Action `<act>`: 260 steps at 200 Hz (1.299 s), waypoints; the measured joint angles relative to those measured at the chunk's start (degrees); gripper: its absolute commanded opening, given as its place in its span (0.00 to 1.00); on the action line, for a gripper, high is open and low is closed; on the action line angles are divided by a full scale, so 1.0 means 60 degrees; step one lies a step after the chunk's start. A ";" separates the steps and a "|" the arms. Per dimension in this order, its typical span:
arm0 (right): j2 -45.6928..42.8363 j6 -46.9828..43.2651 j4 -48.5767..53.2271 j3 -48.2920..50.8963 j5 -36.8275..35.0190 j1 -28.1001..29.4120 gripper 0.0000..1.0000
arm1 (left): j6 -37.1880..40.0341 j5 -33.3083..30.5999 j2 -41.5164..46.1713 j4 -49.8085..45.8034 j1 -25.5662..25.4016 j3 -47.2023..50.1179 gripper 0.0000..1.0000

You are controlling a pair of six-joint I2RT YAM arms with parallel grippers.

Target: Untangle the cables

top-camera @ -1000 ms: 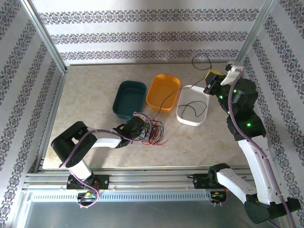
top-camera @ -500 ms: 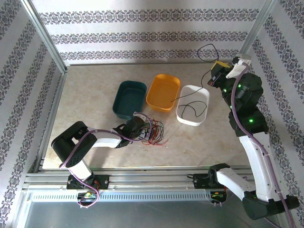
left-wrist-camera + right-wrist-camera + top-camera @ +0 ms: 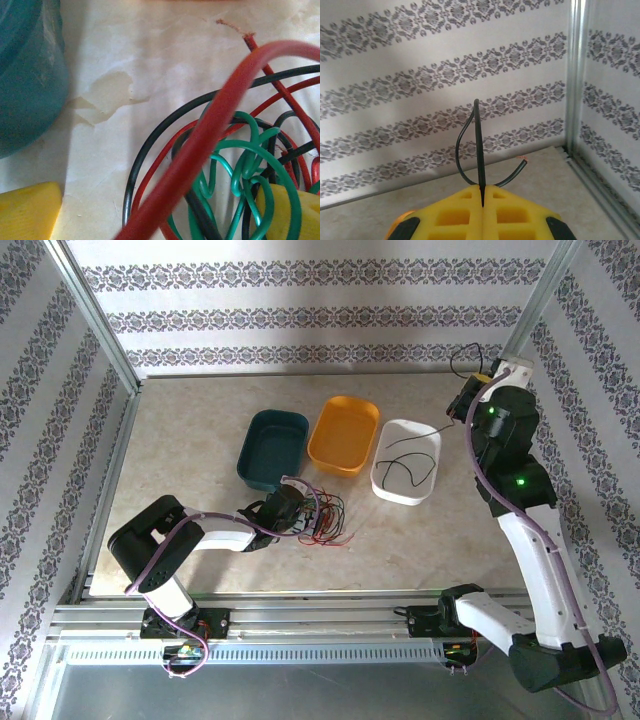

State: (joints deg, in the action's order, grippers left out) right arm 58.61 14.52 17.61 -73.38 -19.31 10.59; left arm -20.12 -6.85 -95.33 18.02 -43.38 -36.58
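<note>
My right gripper should keep going over the tray's bottom and let go there, as the black cable is clear of the tangle and trails into the white tray.
A tangle of red, green and black cables lies on the table in front of the trays. My left gripper sits low at its left side. In the left wrist view that gripper is open, its yellow fingers wide apart with the cables lying between them. My right gripper is raised at the back right corner, shut on a single black cable. This black cable hangs down over the white tray. Its bare copper end sticks out beside the fingertips.
A teal tray and an orange tray stand left of the white one. Patterned walls and metal frame posts close in the back and sides, and the right gripper is close to the corner post.
The right arm has swung up and back toward the right corner, dragging the black cable off the orange tray and over the white tray. The left arm has stayed still.
</note>
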 measured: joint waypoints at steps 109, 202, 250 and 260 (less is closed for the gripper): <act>0.1118 -0.0437 0.0364 0.0849 -0.0364 0.0000 0.00 | 0.0000 0.0000 0.0000 0.0000 0.0000 0.0000 0.99; 0.2146 0.1902 0.0229 0.2280 0.2827 -0.0004 0.00 | 0.0000 0.0000 0.0000 0.0000 0.0000 0.0000 0.99; 0.2404 0.3257 -0.0539 0.2798 0.3792 -0.0124 0.00 | 0.0000 0.0000 0.0000 0.0000 0.0000 0.0000 0.99; 0.2499 0.3534 -0.0758 0.2932 0.3945 -0.0124 0.00 | 0.0000 0.0000 0.0000 0.0000 0.0000 0.0000 0.99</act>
State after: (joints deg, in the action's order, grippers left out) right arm 73.60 35.73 13.06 -55.79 4.36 9.85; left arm -20.12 -6.85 -95.33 18.02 -43.38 -36.58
